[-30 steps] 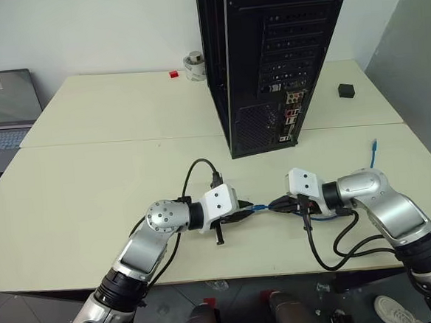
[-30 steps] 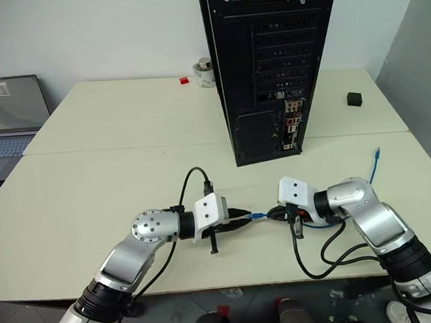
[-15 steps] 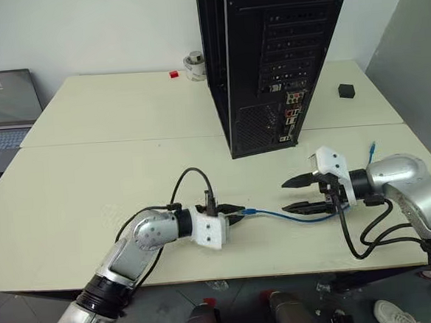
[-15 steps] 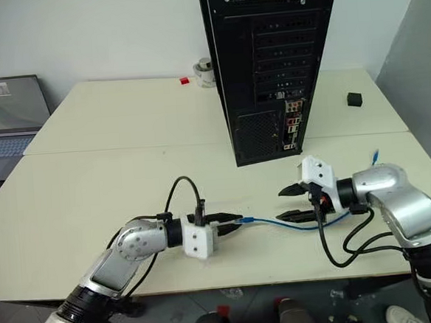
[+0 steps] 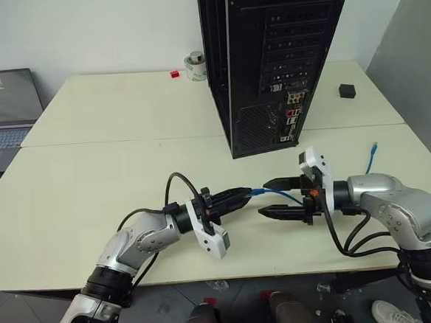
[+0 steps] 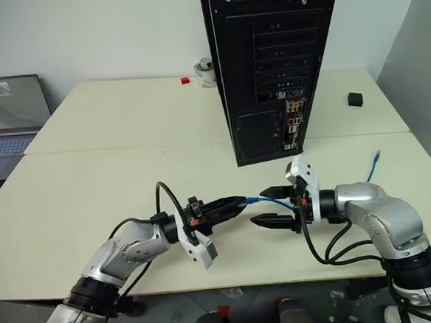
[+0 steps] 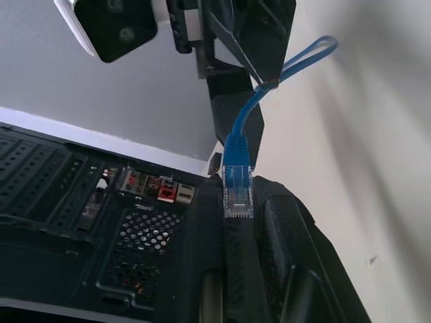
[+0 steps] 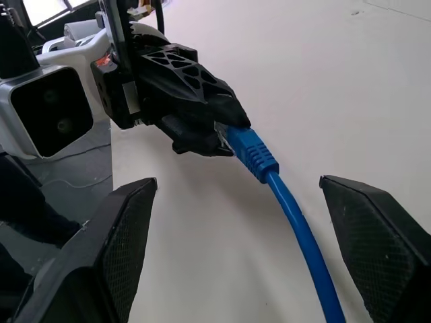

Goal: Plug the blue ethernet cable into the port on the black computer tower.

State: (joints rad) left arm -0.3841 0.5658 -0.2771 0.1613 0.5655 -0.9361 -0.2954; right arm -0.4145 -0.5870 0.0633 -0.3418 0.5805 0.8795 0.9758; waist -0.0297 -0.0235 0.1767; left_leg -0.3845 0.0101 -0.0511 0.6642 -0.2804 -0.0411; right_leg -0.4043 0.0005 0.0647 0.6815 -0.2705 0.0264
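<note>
I should take the cable's boot (image 8: 257,156) with my right gripper before my left gripper opens, because my left gripper is covering the clear plug (image 7: 237,191) that has to go into the port.
The blue ethernet cable (image 5: 283,194) hangs just above the table in front of the black computer tower (image 5: 275,61). My left gripper (image 5: 244,195) points right and is shut on the cable's clear plug (image 7: 237,195). Facing it, my right gripper (image 5: 272,197) is open, one finger above the cable and one below, touching nothing. The cord runs back between those fingers (image 8: 300,225), and its far end (image 5: 374,149) lies on the table at the right. The tower's rear, with its coloured jacks (image 5: 292,116), faces my grippers.
A grey laptop (image 5: 1,110) sits at the far left edge. A small black cube (image 5: 346,89) lies right of the tower, and a small red piece (image 5: 173,74) and a pale round object (image 5: 194,65) lie left of it. A grey wall (image 5: 416,66) bounds the right side.
My right gripper has opened and let go of the cable. Both hands have risen slightly. The left wrist has rolled over while keeping hold of the plug.
</note>
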